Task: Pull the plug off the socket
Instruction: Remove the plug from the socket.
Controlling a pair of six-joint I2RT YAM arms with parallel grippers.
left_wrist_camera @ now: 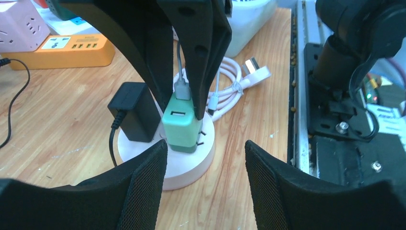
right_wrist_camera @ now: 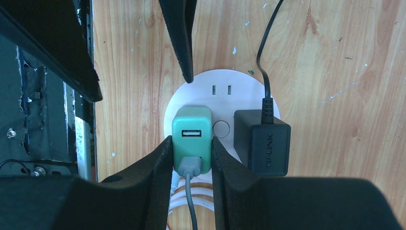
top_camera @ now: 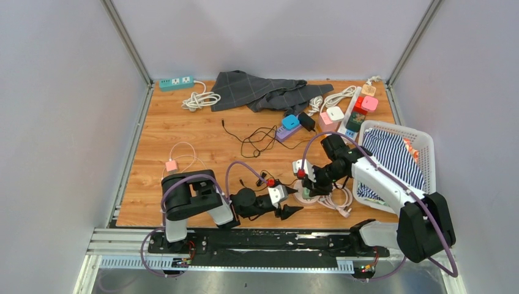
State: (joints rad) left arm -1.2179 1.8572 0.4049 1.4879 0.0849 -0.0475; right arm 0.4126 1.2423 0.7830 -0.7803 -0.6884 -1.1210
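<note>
The green plug is still in the free-standing socket. My left gripper should grasp the green plug (left_wrist_camera: 179, 120) next, and my right gripper should let go of it and move away.
A green USB charger plug (right_wrist_camera: 191, 127) stands on a round white socket (right_wrist_camera: 220, 86) next to a black TP-LINK adapter (right_wrist_camera: 262, 141). My right gripper (right_wrist_camera: 191, 148) is shut on the green plug's two sides. In the left wrist view the plug (left_wrist_camera: 181, 127) sits in the socket (left_wrist_camera: 191, 167), with the socket's dark slots showing beside its base. A grey cable is plugged into it. My left gripper (left_wrist_camera: 206, 158) is open and empty, low over the table just left of the socket. In the top view both grippers meet at the socket (top_camera: 313, 197).
A coiled white cable (left_wrist_camera: 234, 79) lies to the right of the socket. An orange power strip (left_wrist_camera: 62, 50) and a pink cube socket (left_wrist_camera: 19, 26) lie further off. A white basket (top_camera: 398, 159) with striped cloth stands on the right. The table's near edge and rail (left_wrist_camera: 299, 96) are close by.
</note>
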